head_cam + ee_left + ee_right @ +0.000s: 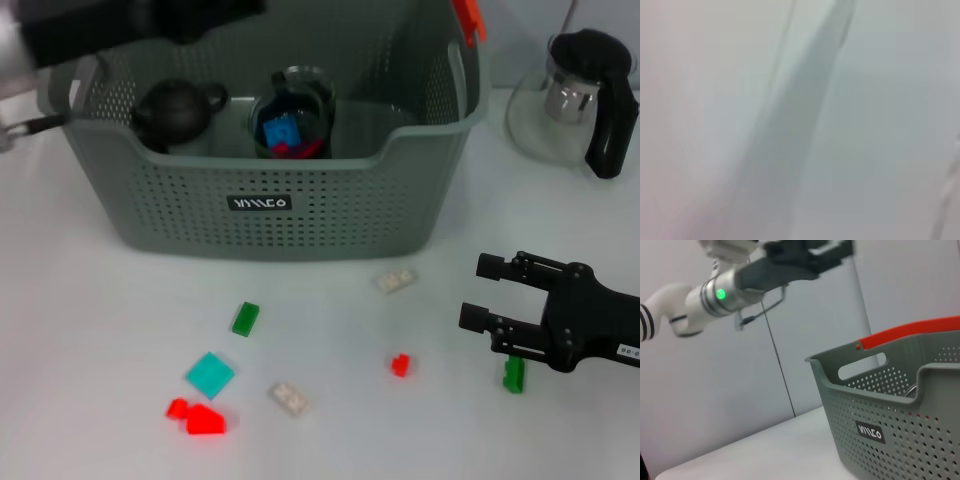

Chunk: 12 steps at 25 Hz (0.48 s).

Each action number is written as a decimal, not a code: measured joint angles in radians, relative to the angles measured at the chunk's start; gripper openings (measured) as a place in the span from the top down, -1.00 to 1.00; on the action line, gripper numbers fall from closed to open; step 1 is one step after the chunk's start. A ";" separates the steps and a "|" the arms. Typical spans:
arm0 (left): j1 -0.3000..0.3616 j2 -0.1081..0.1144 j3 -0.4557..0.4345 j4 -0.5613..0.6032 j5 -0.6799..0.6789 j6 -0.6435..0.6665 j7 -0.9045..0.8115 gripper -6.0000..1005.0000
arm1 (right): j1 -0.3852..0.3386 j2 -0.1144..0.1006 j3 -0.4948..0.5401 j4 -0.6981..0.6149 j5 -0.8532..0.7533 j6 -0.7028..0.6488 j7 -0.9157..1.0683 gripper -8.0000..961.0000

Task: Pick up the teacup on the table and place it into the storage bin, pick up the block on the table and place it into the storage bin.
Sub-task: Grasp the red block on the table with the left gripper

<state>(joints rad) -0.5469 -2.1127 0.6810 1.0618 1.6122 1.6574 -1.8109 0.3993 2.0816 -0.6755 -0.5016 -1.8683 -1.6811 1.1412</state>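
Note:
The small red block [177,409] lies right beside a larger red block on the white table [115,412]. My left gripper should move back from over the bin and down toward that small block until its fingers can close around it.
The grey perforated storage bin [180,210] stands at the back of the white table, and its front wall also shows in the right wrist view [900,440]. Inside it a glass teacup [312,92] holds a blue block [281,130] and a red piece. My right gripper [474,292] hovers open over the table at the right, fingers pointing left with nothing between them. A green block [514,374] lies just under it. My left arm [140,22] is raised above the bin's back left corner; its gripper [832,251] shows dark against the wall.
A black teapot [178,110] sits in the bin's left part. A glass kettle with a black handle [580,95] stands at the back right. Loose blocks lie in front of the bin: green [245,318], cream [396,280], red [400,364], teal [210,374].

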 joint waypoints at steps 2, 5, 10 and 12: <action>-0.002 0.017 -0.074 -0.091 0.004 0.116 0.037 -0.12 | 0.000 0.000 0.001 0.000 0.000 0.000 0.000 -0.59; 0.020 0.022 -0.137 -0.155 0.106 0.186 0.125 -0.11 | 0.000 0.000 0.001 0.000 0.000 0.000 0.000 -0.59; 0.107 -0.012 -0.151 -0.162 0.364 0.202 0.362 -0.11 | 0.001 0.002 0.001 0.000 0.001 0.001 0.000 -0.59; 0.130 -0.022 -0.151 -0.160 0.434 0.203 0.427 -0.11 | 0.001 0.002 0.001 0.000 0.001 0.005 0.000 -0.59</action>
<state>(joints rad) -0.4164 -2.1351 0.5296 0.9018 2.0462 1.8602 -1.3836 0.4002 2.0833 -0.6748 -0.5016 -1.8677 -1.6758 1.1413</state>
